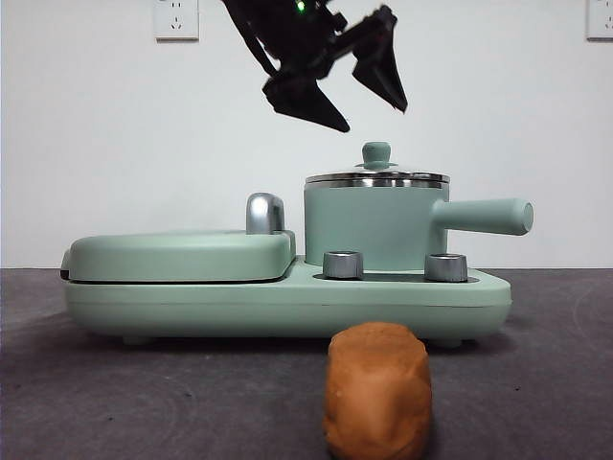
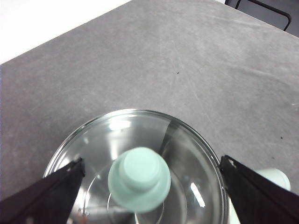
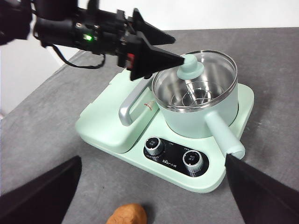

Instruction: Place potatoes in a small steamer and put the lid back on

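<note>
The glass lid (image 1: 377,169) will come cleanly off and leave the steamer in its place when the robot lifts the lid's knob, because a smooth rim (image 1: 377,179) rests on the steamer's edge.
The mint-green small steamer (image 1: 369,225) sits on its base with the glass lid (image 1: 376,178) on it. My left gripper (image 1: 369,113) hangs open just above the lid's green knob (image 1: 376,153), one jaw to each side and not touching. From the left wrist, the lid (image 2: 93,149) and its knob (image 2: 139,179) lie between the wide-apart jaws of that gripper (image 2: 152,162). The orange-brown potato (image 1: 376,388) lies on the table in front of the appliance. My right gripper (image 3: 153,159) is open and empty, held high over the potato (image 3: 127,214) and looking down on the steamer (image 3: 201,116) and the left gripper (image 3: 180,49).
The flat mint-green grill plate (image 1: 177,254) with a chrome handle (image 1: 265,213) lies closed left of the pot on the shared base (image 1: 287,302). Two steel dials (image 1: 343,264) face the front. The pot's side handle (image 1: 484,216) sticks out to the right. Dark grey table all around.
</note>
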